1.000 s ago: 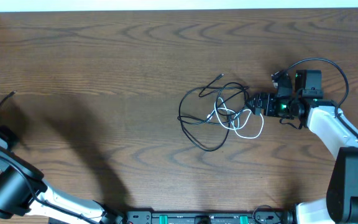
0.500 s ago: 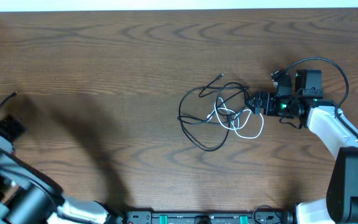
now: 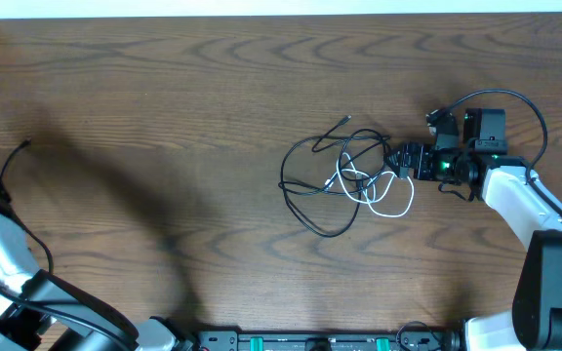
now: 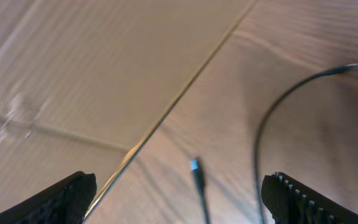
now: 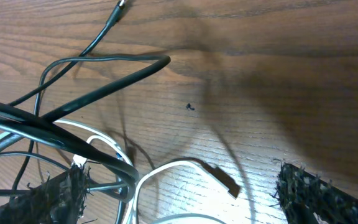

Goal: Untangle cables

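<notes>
My left gripper should go on moving across before it closes on the tangle's outer black loop (image 3: 283, 185), because the separate black cable (image 3: 36, 238) is already clear of the tangle.
The cables (image 3: 332, 181) lie in a loose tangle at the table's middle: several black loops and one white cable (image 3: 394, 201). My right gripper (image 3: 392, 163) sits at the tangle's right edge, open. In the right wrist view the white cable (image 5: 166, 169) and its plug (image 5: 227, 181) lie between my open right gripper (image 5: 188, 196); black loops (image 5: 98, 84) cross near the left finger. A separate black cable (image 3: 12, 160) lies at the far left. My left gripper (image 4: 185, 199) hangs open above it, with a plug end (image 4: 197, 173) between the fingers, untouched.
A pale cardboard-like surface (image 4: 86, 74) borders the wood table's (image 3: 164, 117) left edge in the left wrist view. The right arm's own thick black cable (image 3: 515, 102) loops above its wrist. The arm bases run along the front edge (image 3: 310, 341).
My left gripper has opened and its arm has risen almost straight up. The single black cable now lies loose there. The right arm and tangle have not moved.
</notes>
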Action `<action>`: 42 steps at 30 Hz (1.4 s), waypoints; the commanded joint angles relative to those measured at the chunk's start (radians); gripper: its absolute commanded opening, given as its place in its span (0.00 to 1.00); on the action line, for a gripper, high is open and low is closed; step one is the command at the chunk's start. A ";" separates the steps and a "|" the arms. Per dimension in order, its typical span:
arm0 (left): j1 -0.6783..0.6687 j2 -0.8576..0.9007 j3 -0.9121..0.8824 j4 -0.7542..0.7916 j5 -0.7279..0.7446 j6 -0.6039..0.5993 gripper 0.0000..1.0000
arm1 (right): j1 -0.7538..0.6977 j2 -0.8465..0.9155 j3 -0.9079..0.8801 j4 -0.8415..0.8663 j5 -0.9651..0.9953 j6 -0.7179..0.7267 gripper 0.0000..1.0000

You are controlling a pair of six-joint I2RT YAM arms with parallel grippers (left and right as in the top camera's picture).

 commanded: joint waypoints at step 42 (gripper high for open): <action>-1.343 0.063 -0.017 -0.445 0.636 0.150 0.90 | -0.003 -0.234 0.001 0.050 -0.172 -0.004 0.96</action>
